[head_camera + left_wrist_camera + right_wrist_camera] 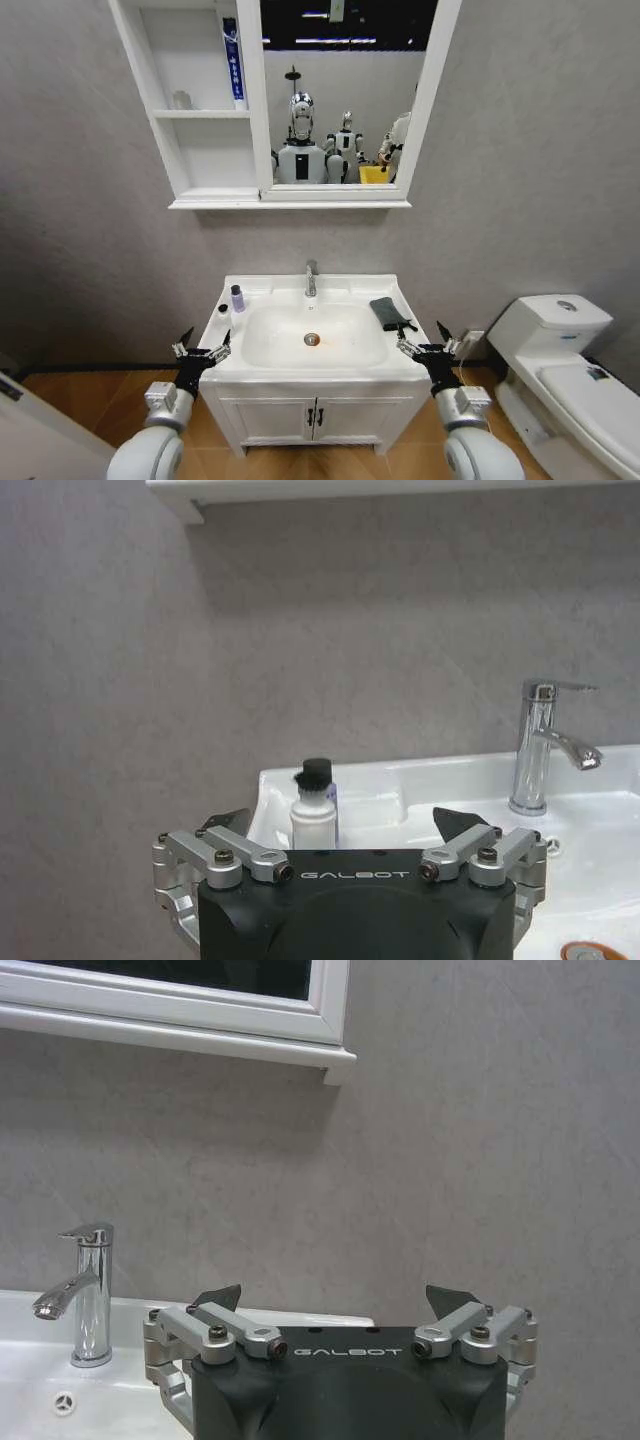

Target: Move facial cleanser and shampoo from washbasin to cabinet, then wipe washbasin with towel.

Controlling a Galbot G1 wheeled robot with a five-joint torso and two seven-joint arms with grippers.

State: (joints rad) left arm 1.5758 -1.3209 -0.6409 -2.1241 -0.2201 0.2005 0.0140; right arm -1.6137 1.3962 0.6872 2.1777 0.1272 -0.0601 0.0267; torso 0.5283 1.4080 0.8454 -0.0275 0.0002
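Observation:
I see a ragged edge [312, 781] on the black cap, so I should expect a tuft of brush bristles on top of the white bottle [314, 822] when I lift it.
The white washbasin [262, 289] stands in front of me, with a chrome tap [310, 280] and a drain [312, 340]. A small white brush with black bristles [237, 298] on top stands on its left rim. The dark grey towel [390, 312] lies folded on the right rim. Above hangs the cabinet [205, 150]; a blue and white tube [232, 60], the facial cleanser, stands upright on its top shelf. My left gripper [203, 345] is open at the basin's front left corner, facing the brush [314, 810]. My right gripper [428, 340] is open at the front right corner, just short of the towel.
A white toilet [560, 350] stands to the right of the basin. Below the basin is a two-door vanity [315, 415]. A small clear object [181, 100] sits on the cabinet's top shelf. The framed mirror [345, 100] reflects robots. A grey wall backs everything.

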